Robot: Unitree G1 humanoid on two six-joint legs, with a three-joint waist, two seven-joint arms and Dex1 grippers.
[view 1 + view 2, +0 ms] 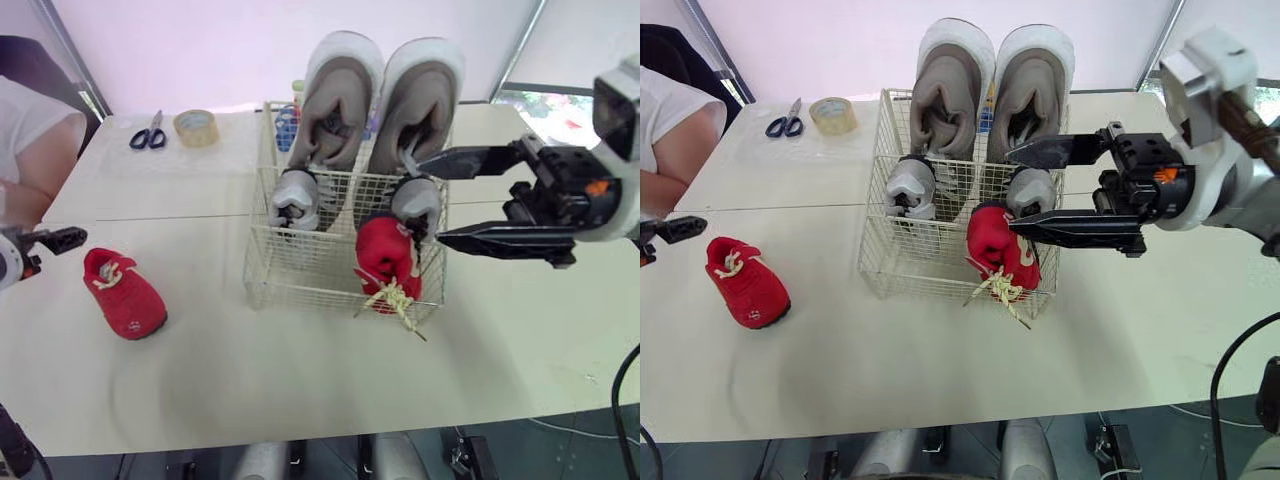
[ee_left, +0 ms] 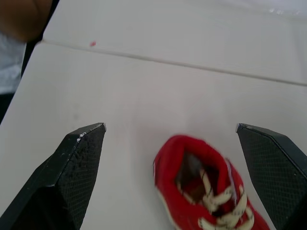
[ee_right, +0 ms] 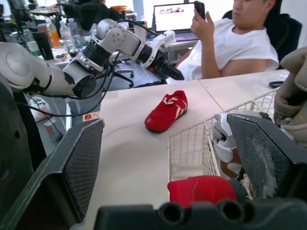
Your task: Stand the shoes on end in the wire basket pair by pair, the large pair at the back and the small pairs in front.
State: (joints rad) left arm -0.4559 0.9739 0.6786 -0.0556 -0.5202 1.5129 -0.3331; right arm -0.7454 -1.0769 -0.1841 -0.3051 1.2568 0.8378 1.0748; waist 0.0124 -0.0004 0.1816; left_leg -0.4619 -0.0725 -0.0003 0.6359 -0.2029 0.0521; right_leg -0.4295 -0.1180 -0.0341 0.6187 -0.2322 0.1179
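Observation:
The red shoe's open collar is turned toward my left gripper and its toe points away. I expect the shoe to hang with its toe down when I lift it by the collar.
A white wire basket stands mid-table. Two large grey shoes stand on end at its back. In front of them are two small grey shoes, and one small red shoe stands at the front right with its laces hanging through the wire. Its red mate lies flat on the table at the left. My left gripper is open at the far left, just short of that shoe's heel. Held open with nothing in it, my right gripper hovers at the basket's right side above the red shoe.
Scissors and a roll of tape lie at the back left of the table. A person in a white shirt sits at the left edge. Small bottles stand behind the basket.

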